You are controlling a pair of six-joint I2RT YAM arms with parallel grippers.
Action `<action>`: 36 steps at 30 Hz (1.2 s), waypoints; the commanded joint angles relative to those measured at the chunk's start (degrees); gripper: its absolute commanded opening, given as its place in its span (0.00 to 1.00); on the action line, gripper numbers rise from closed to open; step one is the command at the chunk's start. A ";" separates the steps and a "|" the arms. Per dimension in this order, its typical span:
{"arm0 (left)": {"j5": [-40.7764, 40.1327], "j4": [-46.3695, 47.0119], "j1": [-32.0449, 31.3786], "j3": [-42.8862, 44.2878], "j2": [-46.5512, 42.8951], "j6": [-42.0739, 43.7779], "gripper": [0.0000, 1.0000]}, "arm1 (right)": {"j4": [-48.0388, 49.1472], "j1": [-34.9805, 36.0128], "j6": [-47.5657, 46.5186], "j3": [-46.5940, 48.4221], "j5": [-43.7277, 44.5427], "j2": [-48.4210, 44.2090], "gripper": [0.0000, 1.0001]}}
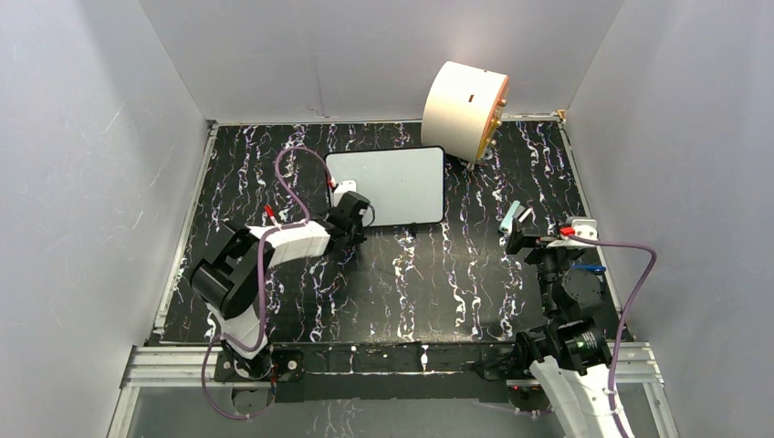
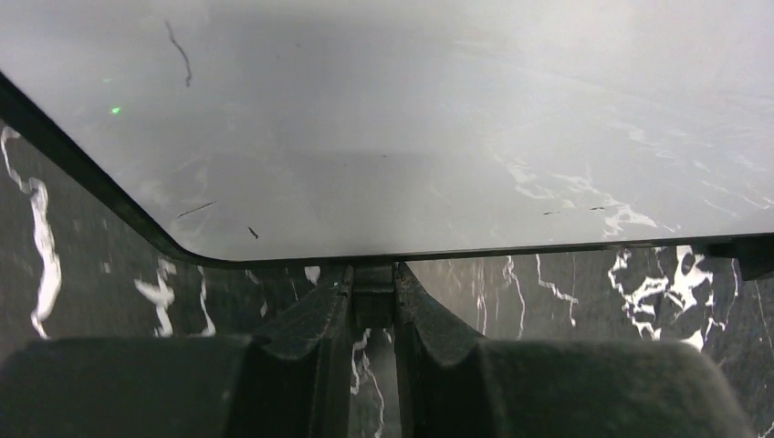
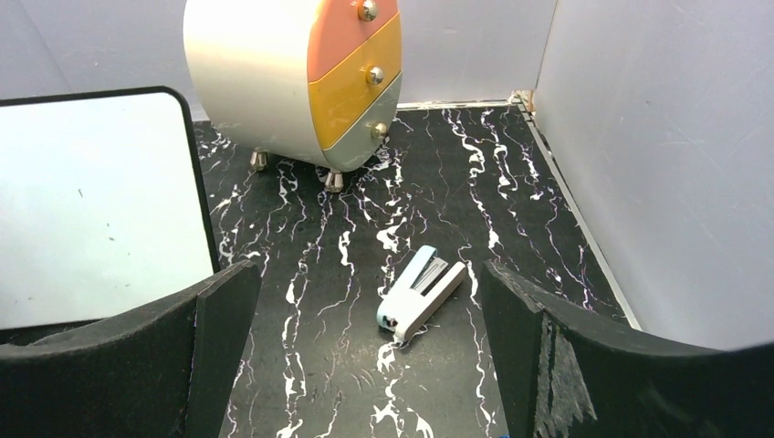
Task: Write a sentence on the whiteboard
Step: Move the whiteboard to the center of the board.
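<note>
My left gripper should go on pulling the dark tab [image 2: 373,277] it grips at the whiteboard's near edge, with clear table before it [image 1: 388,287], until the whiteboard lies closer.
The whiteboard [image 1: 388,185] stands up, leaning back, at the back middle of the table, white with a thin black rim. Its surface [image 2: 411,119] carries only a few tiny dark specks, and no sentence shows on it. My left gripper [image 1: 354,208] sits at the board's near left corner. Its fingers are shut on a small dark object [image 2: 373,297], right at the board's near edge. What that object is I cannot tell. My right gripper [image 3: 365,301] hangs wide open over the right side of the table, holding nothing. The board's right end [image 3: 91,201] lies to its left.
A big cream cylinder with orange, yellow and grey drawer fronts [image 1: 464,108] stands at the back right, also seen from the right wrist [image 3: 274,73]. A pale blue and white stapler [image 3: 422,292] lies on the black marbled table [image 1: 402,283] ahead of the right gripper. Grey walls enclose three sides.
</note>
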 commanded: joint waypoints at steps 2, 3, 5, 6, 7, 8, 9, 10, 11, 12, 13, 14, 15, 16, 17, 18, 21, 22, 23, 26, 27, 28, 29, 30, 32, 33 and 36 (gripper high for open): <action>-8.90 -10.69 -5.89 -2.02 -3.16 -11.42 0.00 | 3.18 -0.28 0.51 -0.45 -0.52 -1.36 0.99; -9.11 -11.16 -6.68 -2.19 -3.24 -12.52 0.00 | 3.22 -0.29 0.52 -0.52 -0.50 -1.53 0.99; -9.68 -11.89 -8.01 -2.55 -3.45 -13.78 0.00 | 3.31 -0.26 0.52 -0.55 -0.65 -1.74 0.99; -10.46 -12.77 -8.59 -2.50 -3.49 -14.68 0.00 | 3.32 -0.23 0.59 -0.55 -0.67 -1.81 0.99; -11.22 -13.75 -9.15 -2.48 -3.61 -15.44 0.00 | 3.32 -0.26 0.61 -0.55 -0.84 -1.83 0.99; -11.65 -14.60 -9.50 -2.48 -3.75 -15.84 0.00 | 3.27 -0.24 0.61 -0.55 -0.70 -1.95 0.99; -12.13 -15.69 -9.90 -2.41 -3.89 -16.41 0.00 | 3.22 -0.30 0.63 -0.55 -0.65 -2.01 0.99; -12.83 -16.72 -10.34 -2.34 -4.16 -17.00 0.00 | 3.18 -0.26 0.61 -0.55 -0.59 -2.08 0.99; -13.20 -17.48 -10.75 -2.28 -4.36 -17.35 0.00 | 3.21 -0.28 0.62 -0.55 -0.60 -2.17 0.99; -13.32 -18.04 -11.11 -2.10 -4.62 -17.34 0.00 | 3.23 -0.26 0.61 -0.55 -0.52 -2.18 0.99; -13.46 -18.72 -11.43 -1.91 -4.81 -17.51 0.00 | 3.21 -0.28 0.66 -0.55 -0.57 -2.18 0.99; -13.57 -19.41 -11.96 -1.69 -4.86 -17.85 0.00 | 3.23 -0.27 0.69 -0.55 -0.66 -2.18 0.99; -13.63 -19.94 -12.46 -1.49 -4.87 -18.17 0.00 | 3.23 -0.29 0.70 -0.55 -0.69 -2.18 0.99; -13.69 -20.42 -12.97 -1.37 -4.87 -18.68 0.00 | 3.18 -0.29 0.70 -0.55 -0.72 -2.26 0.99; -13.72 -20.95 -13.53 -1.35 -4.85 -19.40 0.00 | 3.22 -0.31 0.70 -0.55 -0.72 -2.27 0.99; -13.78 -21.29 -13.88 -1.40 -4.86 -20.23 0.00 | 3.16 -0.27 0.70 -0.55 -0.66 -2.27 0.99; -13.77 -22.31 -14.87 -1.84 -4.94 -22.64 0.00 | 3.16 -0.26 0.70 -0.55 -0.60 -2.27 0.99; -13.72 -22.57 -15.13 -1.86 -4.89 -23.07 0.00 | 3.19 -0.30 0.70 -0.55 -0.58 -2.27 0.99; -13.92 -22.86 -15.41 -1.79 -4.90 -23.52 0.00 | 3.23 -0.25 0.70 -0.50 -0.59 -2.27 0.99; -14.04 -23.30 -16.10 -1.22 -4.80 -24.00 0.04 | 3.31 -0.31 0.70 -0.55 -0.65 -2.18 0.99; -14.00 -23.47 -16.24 -0.86 -4.72 -24.00 0.07 | 3.32 -0.27 0.70 -0.55 -0.67 -2.18 0.99; -13.99 -23.83 -16.33 -0.50 -4.63 -24.09 0.09 | 3.32 -0.26 0.70 -0.55 -0.68 -2.18 0.99; -13.98 -24.18 -16.46 -0.22 -4.58 -24.17 0.11 | 3.17 -0.25 0.70 -0.55 -0.65 -2.18 0.99; -14.01 -24.46 -16.52 -0.08 -4.72 -24.20 0.13 | 3.22 -0.27 0.74 -0.54 -0.64 -2.26 0.99; -14.11 -24.93 -16.62 0.19 -4.90 -24.54 0.16 | 3.23 -0.26 0.70 -0.55 -0.65 -2.19 0.99; -14.09 -25.03 -16.69 0.20 -5.01 -24.67 0.18 | 3.31 -0.28 0.62 -0.61 -0.79 -2.18 0.99; -13.84 -25.62 -16.86 0.55 -5.35 -24.94 0.23 | 3.32 -0.29 0.66 -0.63 -1.04 -2.10 0.99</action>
